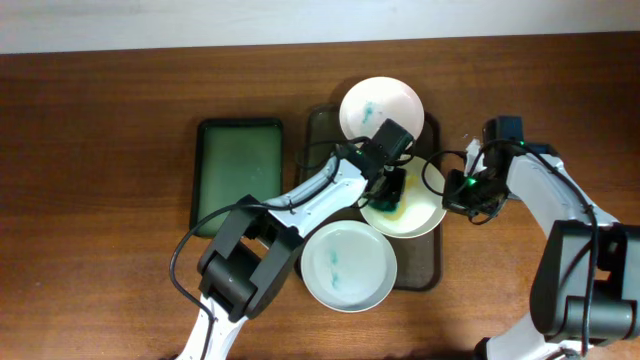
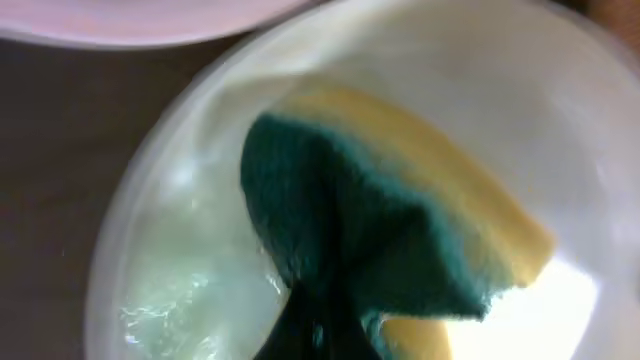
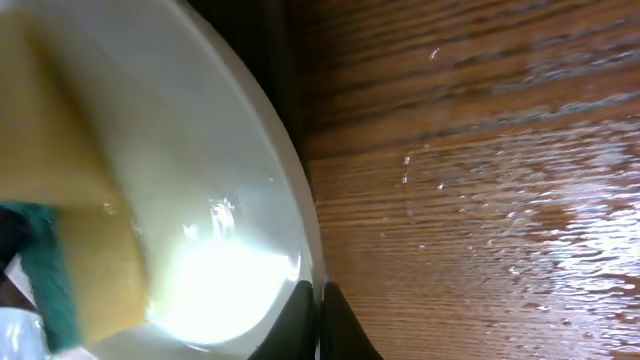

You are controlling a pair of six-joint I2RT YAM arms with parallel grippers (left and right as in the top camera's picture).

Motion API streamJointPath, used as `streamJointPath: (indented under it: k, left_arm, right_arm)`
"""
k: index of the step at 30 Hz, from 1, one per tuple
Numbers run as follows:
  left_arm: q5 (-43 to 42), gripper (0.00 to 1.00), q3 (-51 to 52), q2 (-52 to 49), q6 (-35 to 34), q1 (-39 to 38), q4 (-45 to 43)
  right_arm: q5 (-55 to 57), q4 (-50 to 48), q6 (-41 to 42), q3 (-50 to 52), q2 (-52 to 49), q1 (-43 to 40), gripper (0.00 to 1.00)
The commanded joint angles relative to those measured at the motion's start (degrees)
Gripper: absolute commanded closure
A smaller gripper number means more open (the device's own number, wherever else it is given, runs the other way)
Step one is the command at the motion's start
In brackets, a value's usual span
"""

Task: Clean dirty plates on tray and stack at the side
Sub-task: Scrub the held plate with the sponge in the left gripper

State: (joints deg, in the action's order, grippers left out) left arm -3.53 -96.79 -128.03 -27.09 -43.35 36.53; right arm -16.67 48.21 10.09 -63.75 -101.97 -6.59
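Wet streaks [image 2: 165,312] show on the middle plate next to the sponge, so the robot's left gripper should wipe the sponge back across them to the rim [image 1: 364,214] facing the green tray.
A dark tray [image 1: 432,268] holds three white plates. The far plate [image 1: 381,105] and the near plate [image 1: 349,265] carry blue-green smears. My left gripper [image 1: 391,185] is shut on a yellow-and-green sponge [image 1: 390,199] and presses it into the middle plate [image 1: 425,212]. The left wrist view shows the sponge [image 2: 400,240] on that plate [image 2: 560,120], with wet streaks at the lower left. My right gripper [image 1: 450,200] is shut on the middle plate's right rim. The right wrist view shows the fingers [image 3: 318,320] pinching the rim [image 3: 290,180], with the sponge [image 3: 70,250] at the left.
A green tray [image 1: 238,172] lies on the wooden table [image 1: 90,150] left of the dark tray. Cables run over the right arm [image 1: 540,185] near the middle plate. Water droplets lie on the table [image 3: 480,180] right of the plate.
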Motion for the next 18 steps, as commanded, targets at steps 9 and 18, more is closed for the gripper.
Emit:
streamJointPath:
  k: [9,18]
  left_arm:
    - [-10.95,1.00,-4.39,-4.42,1.88,1.64,2.78]
    - [-28.11,1.00,-4.39,-6.14,1.90,-0.63,-2.84]
  right_arm:
    - [2.34,0.39,-0.85,0.22,-0.20,-0.44,0.96]
    - [1.11,-0.68,-4.13,0.20,-0.20,-0.44,0.95]
